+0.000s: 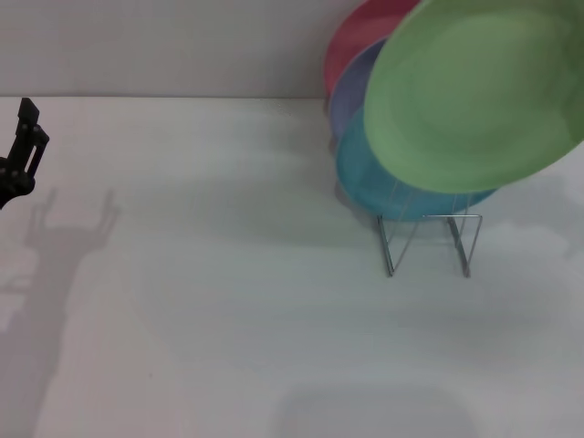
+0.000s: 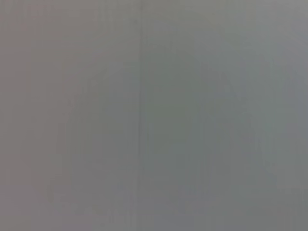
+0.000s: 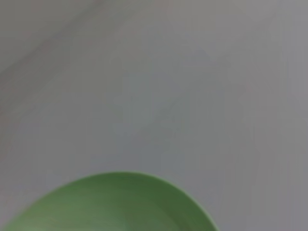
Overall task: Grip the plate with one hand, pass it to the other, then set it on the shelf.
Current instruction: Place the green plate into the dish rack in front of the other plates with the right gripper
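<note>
The light green plate's lower rim (image 1: 445,190) is above the shelf's open front slot (image 1: 449,213), so my right gripper should move the plate down next until the plate's rim rests there.
The light green plate (image 1: 474,91) hangs tilted in the air at the upper right, in front of and above the silver wire shelf (image 1: 467,245). Its right edge runs out of the head view. Its rim also shows close in the right wrist view (image 3: 120,202). My right gripper shows in no view. My left gripper (image 1: 27,146) is at the far left edge of the table, far from the plate, fingers pointing up, apart and empty. The left wrist view shows only a grey surface.
A sky-blue plate (image 1: 383,187), a lavender plate (image 1: 351,96) and a pink plate (image 1: 351,41) stand in the shelf behind the green one. The white table (image 1: 228,301) ends at a pale wall at the back.
</note>
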Controlling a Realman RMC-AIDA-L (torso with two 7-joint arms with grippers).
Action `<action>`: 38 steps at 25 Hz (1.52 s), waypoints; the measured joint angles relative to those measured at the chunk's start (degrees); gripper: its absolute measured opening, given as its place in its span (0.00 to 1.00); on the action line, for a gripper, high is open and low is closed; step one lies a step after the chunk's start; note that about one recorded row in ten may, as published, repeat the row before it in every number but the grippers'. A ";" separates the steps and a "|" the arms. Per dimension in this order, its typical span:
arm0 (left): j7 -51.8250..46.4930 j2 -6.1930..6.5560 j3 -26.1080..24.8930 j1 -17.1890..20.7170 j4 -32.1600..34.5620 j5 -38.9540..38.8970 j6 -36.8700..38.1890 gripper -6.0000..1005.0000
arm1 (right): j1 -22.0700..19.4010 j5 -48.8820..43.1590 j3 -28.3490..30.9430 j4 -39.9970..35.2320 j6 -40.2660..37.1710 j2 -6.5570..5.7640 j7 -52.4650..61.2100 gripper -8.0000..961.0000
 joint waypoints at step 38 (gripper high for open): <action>-0.75 -0.09 1.87 -0.64 -0.49 0.00 -1.54 0.81 | 2.52 -9.05 0.49 -3.55 -4.46 0.44 -7.28 0.02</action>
